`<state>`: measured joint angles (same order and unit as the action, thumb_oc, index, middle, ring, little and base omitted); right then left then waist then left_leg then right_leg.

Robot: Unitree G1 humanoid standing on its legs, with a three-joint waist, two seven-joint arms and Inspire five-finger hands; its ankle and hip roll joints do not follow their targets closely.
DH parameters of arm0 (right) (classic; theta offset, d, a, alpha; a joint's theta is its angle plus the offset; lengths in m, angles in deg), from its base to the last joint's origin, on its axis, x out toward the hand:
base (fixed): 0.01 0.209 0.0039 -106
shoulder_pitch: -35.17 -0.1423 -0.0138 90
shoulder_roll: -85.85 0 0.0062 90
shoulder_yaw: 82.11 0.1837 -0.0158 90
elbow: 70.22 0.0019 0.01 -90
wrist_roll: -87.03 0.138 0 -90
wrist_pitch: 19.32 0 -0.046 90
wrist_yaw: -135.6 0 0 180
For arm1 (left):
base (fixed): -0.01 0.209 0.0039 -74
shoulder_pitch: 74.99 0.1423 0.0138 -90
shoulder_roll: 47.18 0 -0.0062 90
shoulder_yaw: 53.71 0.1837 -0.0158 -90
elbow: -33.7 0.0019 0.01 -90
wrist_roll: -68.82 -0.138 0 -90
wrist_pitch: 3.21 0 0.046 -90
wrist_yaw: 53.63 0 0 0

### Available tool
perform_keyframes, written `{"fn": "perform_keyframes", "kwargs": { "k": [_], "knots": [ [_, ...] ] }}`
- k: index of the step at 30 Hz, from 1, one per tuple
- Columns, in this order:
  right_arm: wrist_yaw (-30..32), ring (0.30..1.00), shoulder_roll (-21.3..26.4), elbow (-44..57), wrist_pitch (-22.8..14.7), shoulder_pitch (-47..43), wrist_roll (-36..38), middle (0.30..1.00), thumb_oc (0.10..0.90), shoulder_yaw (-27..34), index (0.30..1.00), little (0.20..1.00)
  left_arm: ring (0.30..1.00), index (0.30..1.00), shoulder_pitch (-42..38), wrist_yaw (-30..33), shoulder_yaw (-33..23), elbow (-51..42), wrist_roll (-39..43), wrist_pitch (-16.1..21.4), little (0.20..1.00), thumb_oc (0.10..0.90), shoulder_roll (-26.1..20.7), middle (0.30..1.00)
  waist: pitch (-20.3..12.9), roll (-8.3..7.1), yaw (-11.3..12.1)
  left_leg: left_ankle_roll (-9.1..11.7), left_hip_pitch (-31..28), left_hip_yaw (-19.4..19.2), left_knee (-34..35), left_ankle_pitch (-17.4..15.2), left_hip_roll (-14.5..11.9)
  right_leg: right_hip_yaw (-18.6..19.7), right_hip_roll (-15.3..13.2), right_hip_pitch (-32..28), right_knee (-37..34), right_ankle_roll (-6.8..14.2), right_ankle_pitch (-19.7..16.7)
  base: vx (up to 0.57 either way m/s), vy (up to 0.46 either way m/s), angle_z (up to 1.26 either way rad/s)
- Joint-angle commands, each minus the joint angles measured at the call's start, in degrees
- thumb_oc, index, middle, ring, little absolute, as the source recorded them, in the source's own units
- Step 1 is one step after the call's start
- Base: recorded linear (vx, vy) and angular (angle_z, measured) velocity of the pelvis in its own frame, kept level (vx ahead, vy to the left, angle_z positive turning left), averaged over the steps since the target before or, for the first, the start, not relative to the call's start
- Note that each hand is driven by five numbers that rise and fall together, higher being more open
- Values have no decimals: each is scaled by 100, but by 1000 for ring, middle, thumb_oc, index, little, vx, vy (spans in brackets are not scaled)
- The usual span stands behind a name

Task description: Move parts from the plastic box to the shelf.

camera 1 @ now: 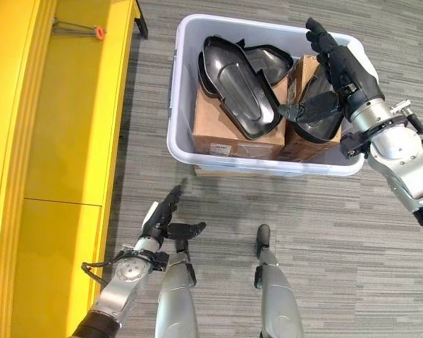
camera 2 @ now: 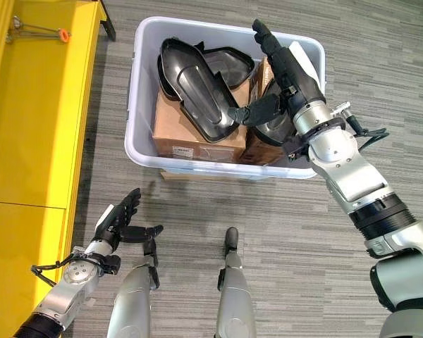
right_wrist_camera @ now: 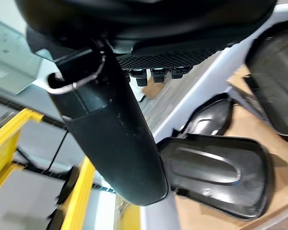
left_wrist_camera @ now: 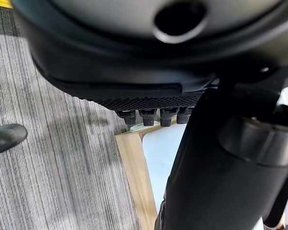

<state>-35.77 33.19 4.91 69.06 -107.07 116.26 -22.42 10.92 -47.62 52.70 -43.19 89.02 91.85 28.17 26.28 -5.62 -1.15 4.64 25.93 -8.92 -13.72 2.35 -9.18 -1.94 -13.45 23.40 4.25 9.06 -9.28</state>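
Observation:
The black part [camera 1: 320,120] under my right gripper sits apart on its own carton [camera 1: 303,148]. I expect the black part to come loose by itself when I lift.
A pale grey plastic box [camera 1: 175,105] stands on a brown base, holding several black moulded parts on top of cardboard cartons. The largest black part [camera 1: 236,84] lies tilted across the middle, a second one [camera 1: 268,60] lies behind it, and a third [camera 1: 317,125] sits below my right hand. My right hand [camera 1: 347,70] hovers over the box's right side, open, fingers straight and thumb pointing at the edge of the large part [right_wrist_camera: 211,167]; it holds nothing. My left hand [camera 1: 162,220] hangs low over the floor beside the yellow shelf [camera 1: 56,141], open and empty.
The yellow shelf runs along the left side, with an orange-tipped wire tool [camera 1: 77,29] lying on it. Two brown cartons [camera 1: 225,130] fill the bottom of the box. Striped grey carpet lies between the box and the shelf.

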Motion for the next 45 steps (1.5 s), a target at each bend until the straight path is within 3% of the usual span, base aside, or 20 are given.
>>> {"fn": "perform_keyframes", "kwargs": {
  "k": [1, 16, 28, 45],
  "knots": [
    [453, 1000, -7, -20, -379, -670, -273, 1000, 900, 392, 1000, 1000, 1000, 1000, 146, 93, -104, -433, 180, 462, 1000, 900, -138, 1000, -312, -53, 42, 113, -37, 345, -343, -435, -257, -108, -117, -205, 555, -10, 822, 0, 0, 0],
    [520, 1000, 3, 91, -243, 535, -959, 1000, 900, 1347, 1000, 1000, 1000, 1000, 110, 99, -208, -380, 93, 479, 1000, 900, -92, 1000, -125, -120, 3, 46, 44, 383, -492, -543, -199, -118, -150, -309, 402, -11, 752, -6, 8, -1],
    [741, 1000, -441, -506, -34, 507, -1574, 1000, 900, 1457, 1000, 1000, 1000, 1000, -97, 260, -265, -308, 76, 519, 1000, 900, -5, 1000, 66, -159, 14, 29, 187, 317, -549, -561, -255, -113, -56, -153, 359, -9, 689, -3, 3, -2],
    [1137, 1000, -513, -806, 3, -201, -1945, 1000, 900, 1404, 1000, 1000, 1000, 1000, -187, 465, -395, -291, 125, 592, 1000, 900, 3, 1000, 194, -161, 92, 34, 357, 364, -519, -537, -185, -192, -69, -73, 351, -23, 688, 0, 0, 0]
  ]
}}
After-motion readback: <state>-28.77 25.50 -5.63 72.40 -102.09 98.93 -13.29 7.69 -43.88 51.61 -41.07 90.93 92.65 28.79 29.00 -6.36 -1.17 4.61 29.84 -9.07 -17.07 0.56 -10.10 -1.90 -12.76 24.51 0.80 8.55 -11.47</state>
